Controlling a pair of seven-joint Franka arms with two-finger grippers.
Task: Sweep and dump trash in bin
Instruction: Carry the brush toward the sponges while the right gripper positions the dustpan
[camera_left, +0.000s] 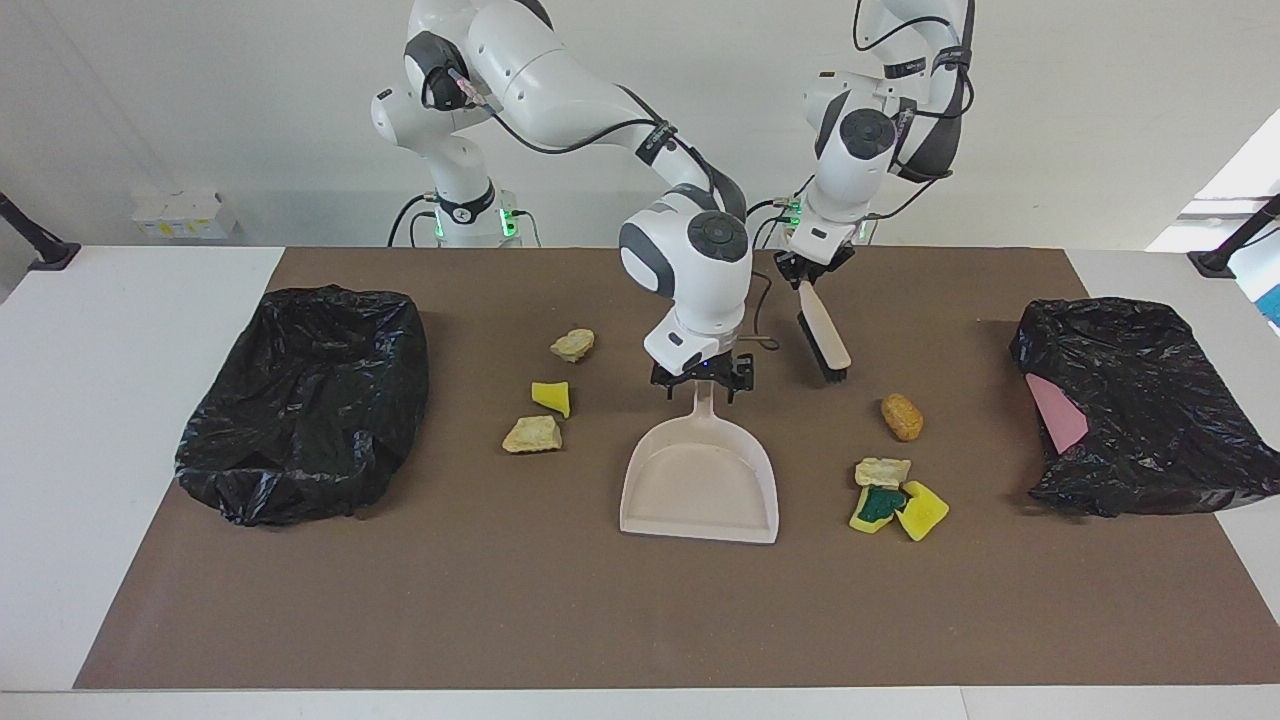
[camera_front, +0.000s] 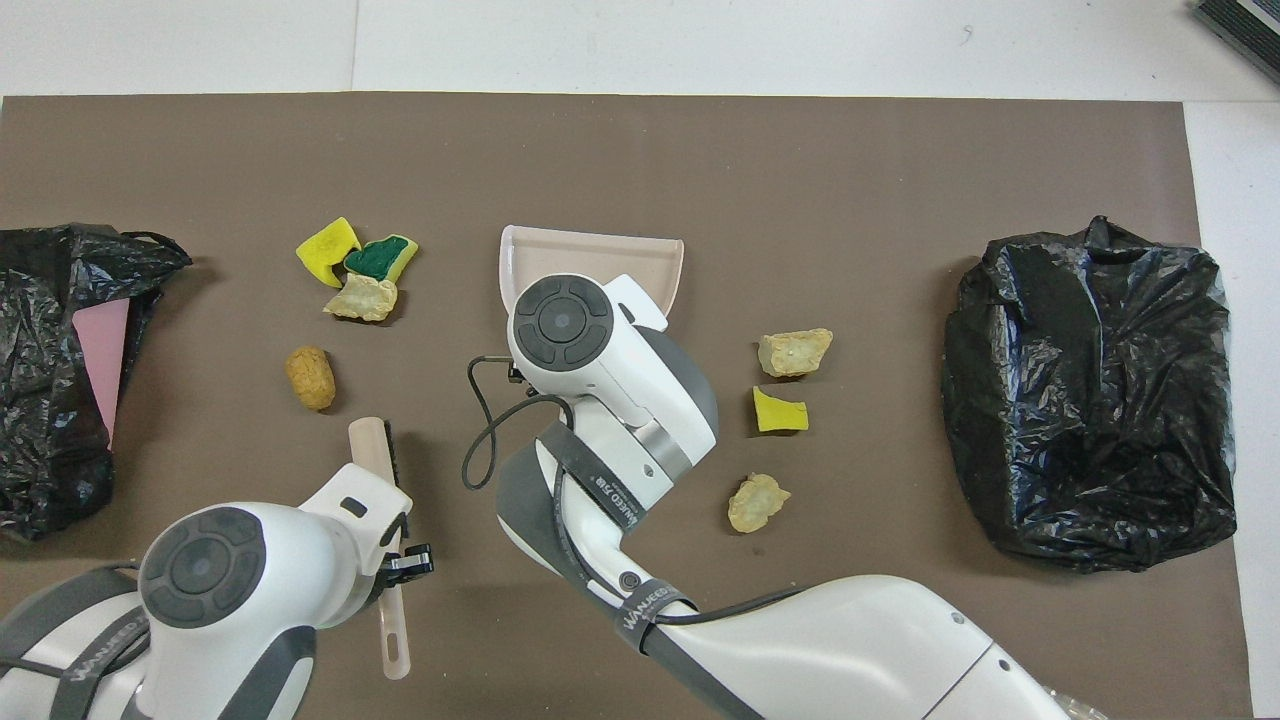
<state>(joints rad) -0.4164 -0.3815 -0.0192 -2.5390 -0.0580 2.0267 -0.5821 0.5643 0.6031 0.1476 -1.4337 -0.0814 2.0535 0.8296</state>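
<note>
My right gripper has the dustpan's open edge (camera_left: 698, 535) facing the mat's far edge, so it should turn the dustpan toward the green-topped sponge (camera_left: 879, 504) before my left gripper sweeps.
The trash lies in two groups on the brown mat (camera_left: 640, 620). Two tan chunks (camera_left: 572, 345) (camera_left: 532, 435) and a yellow sponge piece (camera_left: 551, 396) lie toward the right arm's end. An orange-brown lump (camera_left: 901, 416), a tan chunk (camera_left: 882, 470), a green-topped sponge (camera_left: 878, 506) and a yellow sponge (camera_left: 922, 510) lie toward the left arm's end. The beige dustpan (camera_left: 700, 485) lies flat between them. My right gripper (camera_left: 703, 385) is open at the dustpan's handle. My left gripper (camera_left: 812, 270) is shut on the beige brush (camera_left: 823, 340), which tilts down toward the mat.
A black bag-lined bin (camera_left: 305, 400) stands at the right arm's end of the mat. Another black bag (camera_left: 1140, 420) with a pink sheet (camera_left: 1058, 412) in it stands at the left arm's end. White table (camera_left: 110, 400) surrounds the mat.
</note>
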